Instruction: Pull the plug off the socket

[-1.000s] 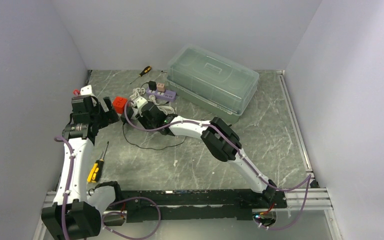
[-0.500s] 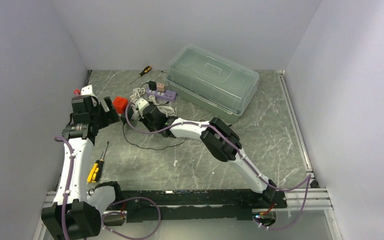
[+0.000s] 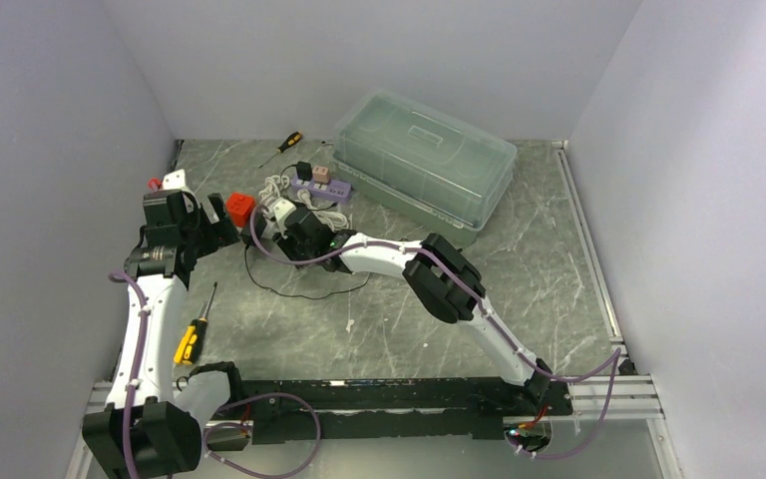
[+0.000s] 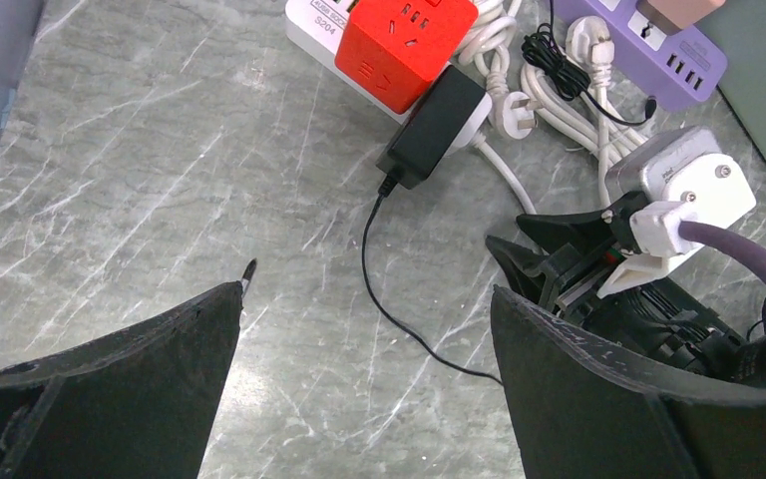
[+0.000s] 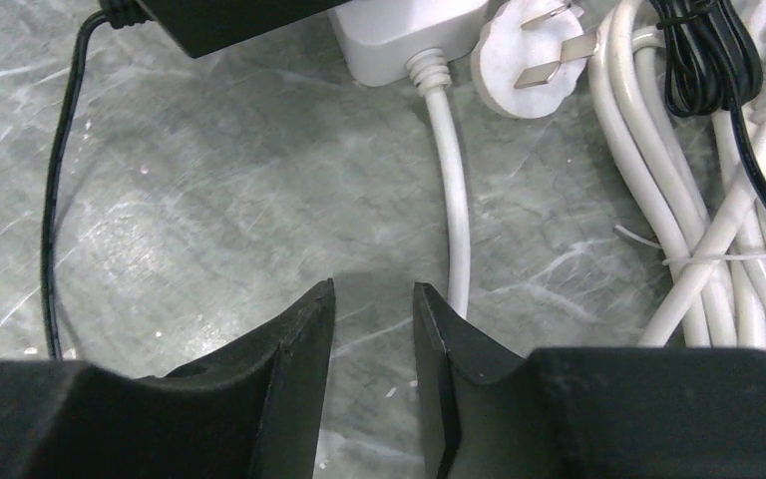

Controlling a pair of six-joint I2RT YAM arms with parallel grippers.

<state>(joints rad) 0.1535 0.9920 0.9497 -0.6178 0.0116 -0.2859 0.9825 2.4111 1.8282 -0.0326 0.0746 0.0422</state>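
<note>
Next, I lift, move over, take hold of the white cord [image 5: 457,215] and pull the white power strip nearer, because the cord runs outside my right gripper's fingers [image 5: 458,297].
A black adapter plug [image 4: 434,125] sits in a white power strip [image 4: 311,22], right beside a red cube socket [image 4: 404,40]. Its thin black lead [image 4: 374,269] runs across the table. My left gripper [image 4: 367,294] is wide open and empty, hovering short of the adapter. My right gripper [image 5: 374,289] is empty with its jaws a narrow gap apart, low over the table just in front of the adapter [image 5: 249,20] and beside the strip's white cord [image 5: 456,200]. In the top view the right gripper [image 3: 277,225] is next to the red cube [image 3: 240,208].
A purple power strip [image 4: 648,50] with a pink plug lies behind a bundle of white cables [image 5: 718,230] and a loose white plug [image 5: 529,55]. A clear lidded box [image 3: 424,160] stands at the back. Screwdrivers lie at the left [image 3: 192,334] and the back [image 3: 284,145].
My right gripper has crept a little to the front, away from the red cube and the adapter. The left arm has not moved.
</note>
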